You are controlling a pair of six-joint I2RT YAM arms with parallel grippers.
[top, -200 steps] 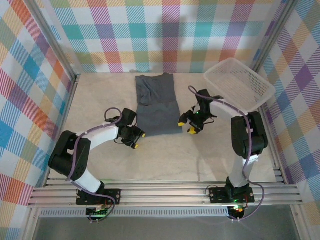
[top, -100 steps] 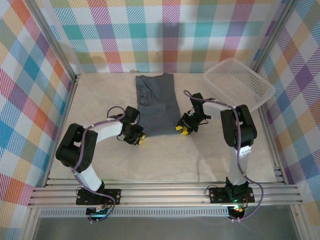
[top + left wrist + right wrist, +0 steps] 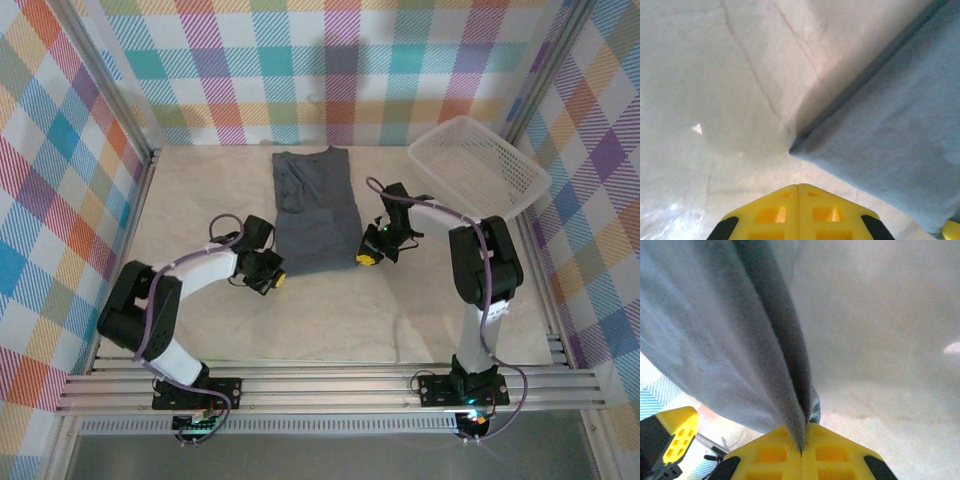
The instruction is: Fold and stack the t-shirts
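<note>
The t-shirt's loose near corner (image 3: 794,150) is beside my closed, empty left gripper, so my left gripper should open and pinch that corner before both grippers fold toward the t-shirt's collar (image 3: 311,153).
A dark slate-grey t-shirt (image 3: 314,208) lies folded into a long strip at the middle of the table, collar end toward the back wall. My right gripper (image 3: 366,258) is at its near right corner. In the right wrist view this gripper (image 3: 801,452) is shut on a raised fold of the shirt (image 3: 715,340), with the cloth running into the seam between the yellow fingers. My left gripper (image 3: 271,280) sits at the near left corner. The left wrist view shows it (image 3: 799,186) shut and empty, a short gap away from the shirt's corner (image 3: 792,149).
A white lattice basket (image 3: 478,165) stands tilted at the back right corner. Checked cloth walls close in the back and both sides. Bare pale table (image 3: 330,320) lies between the shirt and the arm bases.
The right gripper has lowered and closed at the shirt's near right corner and now pinches its edge. The left gripper shifted only slightly beside the near left corner.
</note>
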